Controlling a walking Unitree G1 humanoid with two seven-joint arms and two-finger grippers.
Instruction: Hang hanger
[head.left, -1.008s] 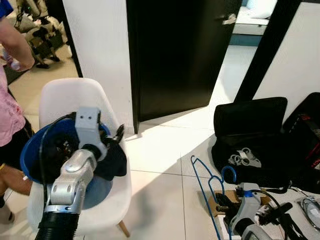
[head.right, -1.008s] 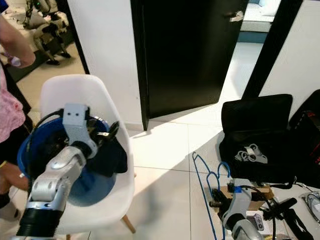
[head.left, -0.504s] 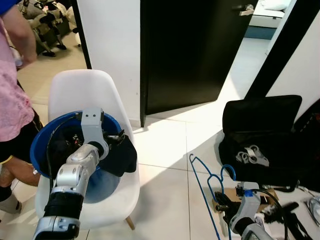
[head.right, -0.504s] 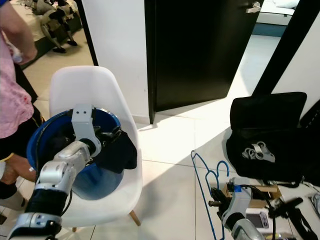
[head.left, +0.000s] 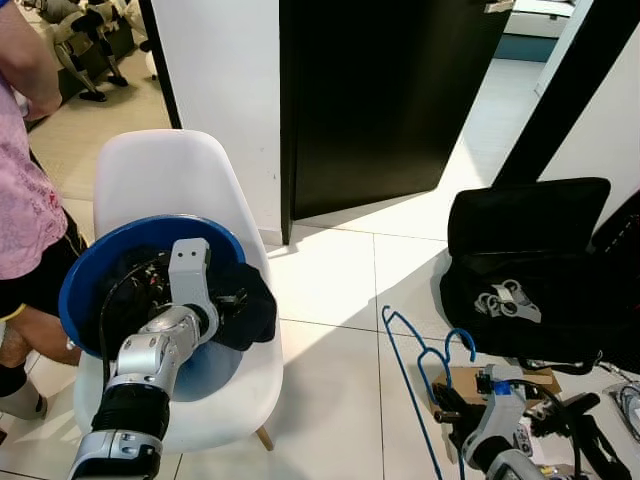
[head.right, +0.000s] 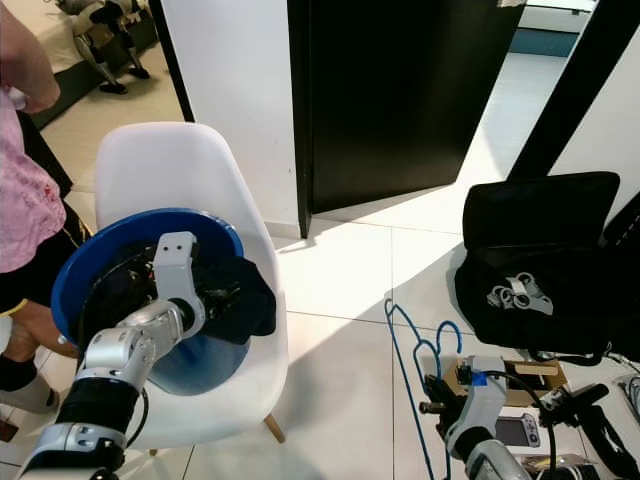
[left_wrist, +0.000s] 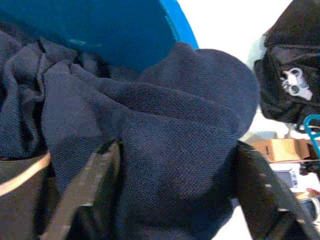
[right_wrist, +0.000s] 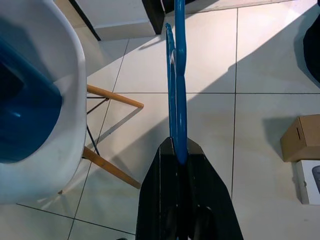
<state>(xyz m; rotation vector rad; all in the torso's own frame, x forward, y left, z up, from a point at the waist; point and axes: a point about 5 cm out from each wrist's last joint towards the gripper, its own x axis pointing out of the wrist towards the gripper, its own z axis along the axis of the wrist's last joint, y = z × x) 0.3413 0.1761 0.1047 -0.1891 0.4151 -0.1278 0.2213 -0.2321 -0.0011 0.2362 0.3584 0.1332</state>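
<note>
My gripper will lift the garment (head.left: 246, 306) with more cloth trailing over the basin's rim, because the navy garment's folds run back into the blue basin.
A blue wire hanger (head.left: 412, 365) stands upright over the floor tiles on my right, with my right gripper (right_wrist: 179, 150) shut on its lower part. My left gripper (head.left: 236, 297) reaches into a blue basin (head.left: 105, 252) on a white chair (head.left: 160, 170). In the left wrist view its fingers (left_wrist: 102, 170) stand open, with a dark navy garment (left_wrist: 175, 130) bulging between them. That garment (head.left: 258, 310) spills over the basin's right rim.
A person in a pink top (head.left: 25, 190) stands close to the chair's left side. A black open bag (head.left: 530, 260) and a small cardboard box (head.left: 475, 380) lie on the floor at the right. A dark door (head.left: 380, 90) stands ahead, with sunlit tiles between.
The camera has shifted, so the chair now sits more to the right and higher. My left gripper stays at the garment in the basin. The right gripper still holds the hanger.
</note>
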